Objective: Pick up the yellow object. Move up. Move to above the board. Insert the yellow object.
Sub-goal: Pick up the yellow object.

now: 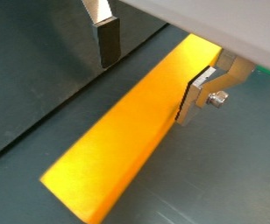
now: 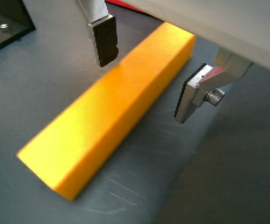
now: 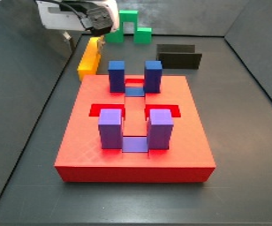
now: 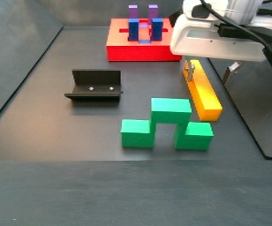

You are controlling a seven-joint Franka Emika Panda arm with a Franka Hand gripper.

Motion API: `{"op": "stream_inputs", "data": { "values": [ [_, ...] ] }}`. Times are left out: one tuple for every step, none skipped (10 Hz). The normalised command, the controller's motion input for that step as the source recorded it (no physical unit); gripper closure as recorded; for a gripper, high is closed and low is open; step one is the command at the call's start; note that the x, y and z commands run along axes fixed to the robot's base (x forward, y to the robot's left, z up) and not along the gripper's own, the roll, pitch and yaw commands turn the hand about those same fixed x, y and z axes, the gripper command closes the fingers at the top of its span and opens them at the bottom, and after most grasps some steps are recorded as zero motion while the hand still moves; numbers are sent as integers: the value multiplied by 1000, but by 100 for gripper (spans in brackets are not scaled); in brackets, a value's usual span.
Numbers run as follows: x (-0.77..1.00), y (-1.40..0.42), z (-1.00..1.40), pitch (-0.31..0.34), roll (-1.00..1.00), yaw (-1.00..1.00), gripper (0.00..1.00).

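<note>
My gripper will lower the yellow object (image 3: 91, 59), and the object will sit lengthwise between both pairs, because the purple and blue blocks leave a straight channel (image 3: 135, 116).
The yellow object (image 2: 108, 114) is a long yellow bar lying flat on the dark floor; it also shows in a wrist view (image 1: 125, 140) and in both side views (image 3: 90, 56) (image 4: 201, 90). My gripper (image 2: 149, 68) is open and hangs low over the middle of the bar, with one finger (image 2: 103, 42) on each long side and a gap to the bar on both sides. The gripper also shows in a wrist view (image 1: 155, 68) and in both side views (image 3: 94, 32) (image 4: 209, 60). The red board (image 3: 132, 152) carries blue and purple blocks and lies apart from the bar.
A green stepped piece (image 4: 162, 124) lies near the bar's other end and also shows in a side view (image 3: 132, 25). The dark fixture (image 4: 94, 86) stands on the floor (image 3: 180, 58) (image 2: 3, 26). Grey walls enclose the work area.
</note>
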Motion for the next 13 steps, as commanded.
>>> {"op": "stream_inputs", "data": {
  "values": [
    [86,0,-520,-139,234,146,0],
    [291,0,-417,-89,264,163,0],
    [274,9,-403,-79,201,157,0],
    [0,0,-337,-69,100,17,0],
    [0,0,0,-24,3,0,0],
    [-20,0,-49,0,0,0,0],
    [0,0,-46,0,0,0,0],
    [-3,0,-29,0,44,0,0],
    [0,0,0,0,0,0,100],
    [0,0,0,0,0,0,100],
    [0,0,0,0,0,0,100],
    [0,0,0,0,0,0,100],
    [0,0,0,0,0,0,100]
  ]
}}
